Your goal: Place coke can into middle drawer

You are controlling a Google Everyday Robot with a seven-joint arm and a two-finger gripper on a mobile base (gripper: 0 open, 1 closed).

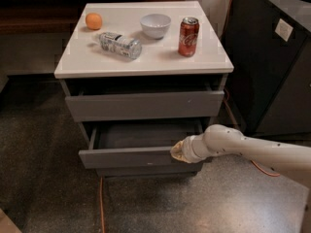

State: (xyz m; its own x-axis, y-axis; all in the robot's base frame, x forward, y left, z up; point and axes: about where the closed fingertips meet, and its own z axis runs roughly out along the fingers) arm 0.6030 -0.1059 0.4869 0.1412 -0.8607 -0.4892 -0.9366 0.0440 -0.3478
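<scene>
My gripper is outside the front of the middle drawer (126, 159), which is only partly open, so next I reach over into the tray (160, 136) and pull the drawer wider.
The red coke can (188, 36) stands upright on the white top of the drawer unit (146, 64), near its right edge. The middle drawer (127, 156) is pulled partly out, and its dark grey tray shows behind the front. My gripper (177, 150) is at the top right edge of that drawer front, on the end of the white arm that comes in from the right. It is far below the can.
An orange (94, 21), a white bowl (155, 25) and a clear plastic bottle (120, 44) lying on its side share the top. The top drawer front (145, 106) is also pulled partly out. A dark cabinet (272, 62) stands close on the right. An orange cable (101, 203) runs on the floor.
</scene>
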